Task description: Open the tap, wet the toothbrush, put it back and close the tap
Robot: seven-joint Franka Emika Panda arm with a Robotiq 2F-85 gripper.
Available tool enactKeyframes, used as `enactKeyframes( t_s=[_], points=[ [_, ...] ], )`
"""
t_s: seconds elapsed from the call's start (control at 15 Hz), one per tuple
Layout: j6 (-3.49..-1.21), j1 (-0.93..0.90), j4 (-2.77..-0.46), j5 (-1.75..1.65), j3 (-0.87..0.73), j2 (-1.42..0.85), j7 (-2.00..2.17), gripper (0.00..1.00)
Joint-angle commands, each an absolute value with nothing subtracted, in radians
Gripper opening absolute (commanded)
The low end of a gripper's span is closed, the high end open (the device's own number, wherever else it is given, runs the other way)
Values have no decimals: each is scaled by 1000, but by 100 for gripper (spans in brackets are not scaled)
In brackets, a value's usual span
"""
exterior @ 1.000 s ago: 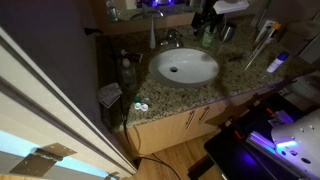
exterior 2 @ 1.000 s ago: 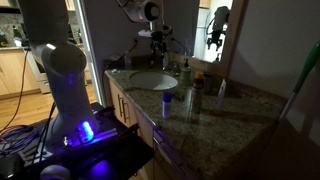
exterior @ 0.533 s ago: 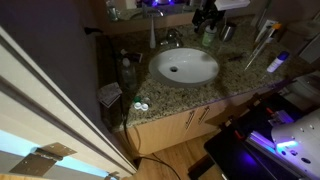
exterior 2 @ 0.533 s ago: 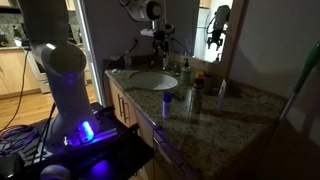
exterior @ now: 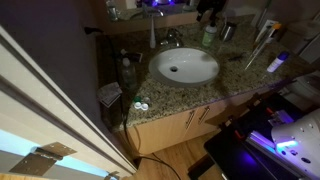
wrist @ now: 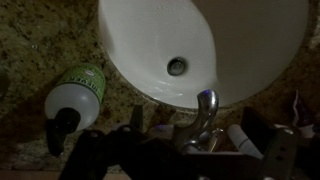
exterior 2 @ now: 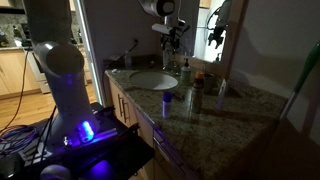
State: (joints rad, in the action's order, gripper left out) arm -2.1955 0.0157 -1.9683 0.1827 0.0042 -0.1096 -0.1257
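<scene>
The robot's gripper hangs at an angle to the tap, toward the green soap bottle, so it should swing back and line up straight over the tap before it opens the tap.
The tap (wrist: 204,112) is a small chrome faucet at the back rim of the white oval basin (wrist: 240,40). It also shows in an exterior view (exterior: 172,40). My gripper (wrist: 198,138) hangs at an angle to the tap, toward the green soap bottle, with its dark fingers apart, open and empty. In both exterior views the gripper (exterior: 210,8) (exterior 2: 172,38) is high over the back of the counter. I cannot pick out the toothbrush for certain. Thin white sticks (exterior: 263,36) stand at the counter's far end.
A green soap bottle (wrist: 76,98) with a black pump stands beside the basin. A slim white bottle (exterior: 153,35) stands on the tap's other side. A blue and white item (exterior: 277,62) and small items lie on the granite counter (exterior: 240,72). A mirror (exterior 2: 235,40) backs the counter.
The arm has risen and shifted back towards the mirror. Nothing on the counter has moved.
</scene>
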Motion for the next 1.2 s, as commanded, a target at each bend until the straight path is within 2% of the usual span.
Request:
enactKeyframes(
  t_s=[0.0, 0.47, 1.0, 1.13],
  points=[
    [-2172, 27, -1956, 193, -2, -103, -155, 100],
    [-2089, -2, -1911, 239, 42, -157, -259, 100],
    [-2115, -47, -1914, 237, 84, -148, -203, 100],
    [-2106, -57, -1862, 178, 79, -230, -151, 100]
  ],
)
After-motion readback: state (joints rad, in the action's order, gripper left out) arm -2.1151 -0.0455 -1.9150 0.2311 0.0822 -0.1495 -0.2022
